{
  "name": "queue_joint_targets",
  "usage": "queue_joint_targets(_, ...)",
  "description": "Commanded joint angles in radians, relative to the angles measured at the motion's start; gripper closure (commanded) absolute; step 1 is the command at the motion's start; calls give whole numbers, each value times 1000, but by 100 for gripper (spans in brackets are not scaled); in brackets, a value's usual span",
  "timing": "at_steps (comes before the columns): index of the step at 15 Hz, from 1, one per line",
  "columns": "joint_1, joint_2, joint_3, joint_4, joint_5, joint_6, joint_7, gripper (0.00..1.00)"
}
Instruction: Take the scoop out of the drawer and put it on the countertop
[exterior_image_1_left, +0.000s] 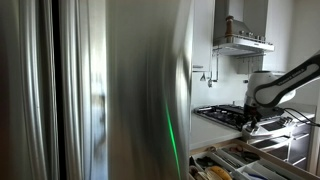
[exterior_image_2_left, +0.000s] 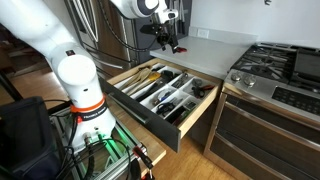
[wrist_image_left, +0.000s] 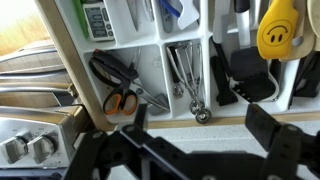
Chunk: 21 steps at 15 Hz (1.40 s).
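The scoop's narrow handles (wrist_image_left: 185, 66) have my open fingers lined up across them, so my gripper keeps descending into the white compartment (wrist_image_left: 186, 80) until it closes on the handles.
In the wrist view a metal scoop (wrist_image_left: 186, 78) with a squeeze handle lies in a white compartment of the open drawer (wrist_image_left: 150, 124), its round head toward the wooden drawer back. My gripper (wrist_image_left: 198, 130) is open and empty, hovering over the speckled countertop (wrist_image_left: 170, 142) just beside the drawer. In an exterior view the gripper (exterior_image_2_left: 168, 38) hangs above the countertop (exterior_image_2_left: 215, 45) behind the open drawer (exterior_image_2_left: 160, 92). In an exterior view the gripper (exterior_image_1_left: 255, 120) is right of centre, above the countertop beside the drawer (exterior_image_1_left: 225, 165). I can make out the scoop in an exterior view, in a compartment of the open drawer.
Orange-handled scissors (wrist_image_left: 118, 92) lie in the compartment beside the scoop, and a yellow utensil (wrist_image_left: 280, 30) is further along. A gas stove (exterior_image_2_left: 275, 70) stands next to the countertop. A steel fridge (exterior_image_1_left: 100, 90) fills most of an exterior view. A range hood (exterior_image_1_left: 243, 42) hangs over the stove.
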Motion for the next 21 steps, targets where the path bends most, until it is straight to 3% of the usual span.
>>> queue_joint_targets(1, -36, 102, 32, 7, -100, 130, 77, 0)
queue_joint_targets(5, -66, 227, 51, 19, -224, 197, 168, 0)
queue_joint_targets(11, -35, 415, -5, 79, -424, 180, 322, 0)
queue_joint_targets(12, -62, 447, 17, 94, -439, 177, 338, 0)
queue_joint_targets(14, -57, 504, 11, 119, -417, 192, 325, 0)
queue_joint_targets(15, 5, 521, -51, 131, -396, 202, 310, 0)
queue_joint_targets(16, 17, 539, -63, 146, -382, 206, 311, 0)
queue_joint_targets(17, 35, 483, -77, 107, -380, 188, 293, 0)
queue_joint_targets(21, 60, 528, -104, 144, -374, 193, 289, 0)
